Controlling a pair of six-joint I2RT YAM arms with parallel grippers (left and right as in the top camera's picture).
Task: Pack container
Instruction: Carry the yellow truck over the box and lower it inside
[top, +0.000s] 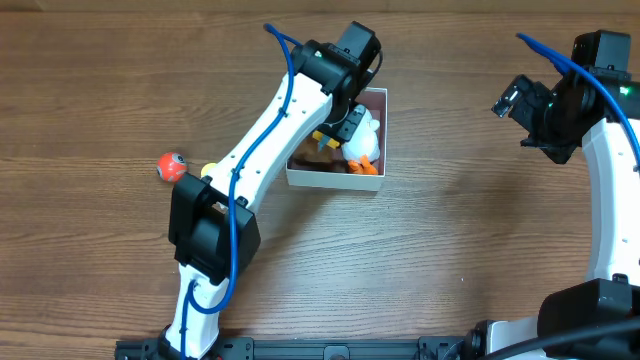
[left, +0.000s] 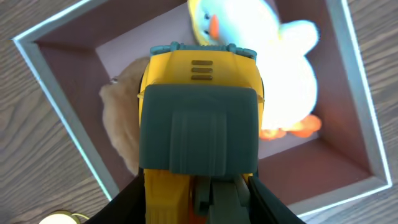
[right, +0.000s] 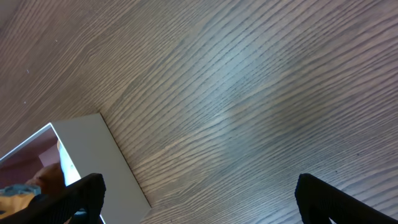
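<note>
Next, my left gripper turns the toy truck (left: 200, 124) and lays it along the container's near side (top: 325, 168), because the truck points lengthwise between the tan plush and the white duck toy.
The container (top: 378, 100) is a square white-walled box with a dusty pink inside, at the table's middle. It holds a white duck toy (top: 364, 140) and a tan plush (left: 118, 118). My left gripper (top: 340, 118) hangs over the box, shut on a yellow and grey toy truck (left: 199, 106), which covers much of the inside in the left wrist view. The duck (left: 273, 68) and box wall (left: 56, 99) show around it. My right gripper (top: 515, 100) is open and empty, well to the right of the box; its wrist view (right: 205, 208) shows a box corner (right: 93, 155) at lower left.
An orange ball toy with an eye (top: 172, 166) and a small yellow thing (top: 208, 170) lie on the wooden table left of the box, beside my left arm. A pale round object (left: 59, 218) shows outside the box in the left wrist view.
</note>
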